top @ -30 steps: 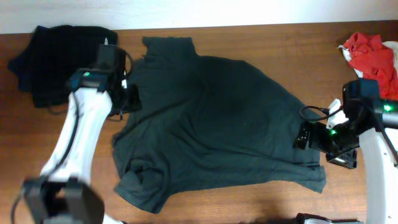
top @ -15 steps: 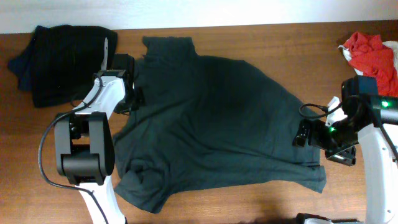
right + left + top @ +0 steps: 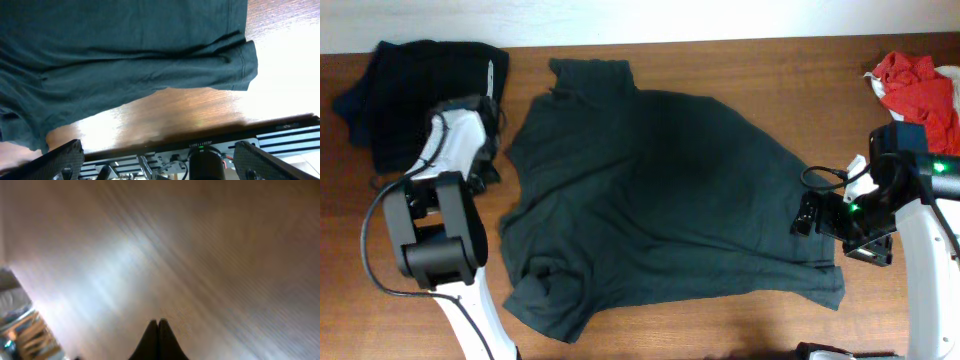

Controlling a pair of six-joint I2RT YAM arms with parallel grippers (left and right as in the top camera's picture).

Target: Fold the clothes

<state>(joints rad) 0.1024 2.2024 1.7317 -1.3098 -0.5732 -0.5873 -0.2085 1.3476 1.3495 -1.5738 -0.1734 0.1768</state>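
The dark green T-shirt's near corner lies bunched (image 3: 550, 278), and my left gripper is closed over wood next to the T-shirt. I should swing back, open and pinch that corner (image 3: 537, 296).
A dark green T-shirt (image 3: 660, 200) lies spread on the wooden table (image 3: 800, 80), with a bunched corner at its lower left. My left arm (image 3: 460, 130) stands just left of the shirt's left edge, apart from the cloth. In the left wrist view my left gripper (image 3: 159, 323) is shut, tips pressed together on nothing, over blurred bare wood. My right gripper (image 3: 840, 235) hovers at the shirt's lower right corner. Its fingers (image 3: 60, 160) stand wide open, and the shirt's hem (image 3: 220, 65) lies ahead of them, not between them.
A black garment (image 3: 415, 95) lies heaped at the back left, close behind the left arm. A red garment (image 3: 915, 85) sits at the back right corner. The table's front edge runs well in front of the right gripper.
The left gripper has shut and the left arm has swung left, off the shirt's left edge. The right arm has stayed put.
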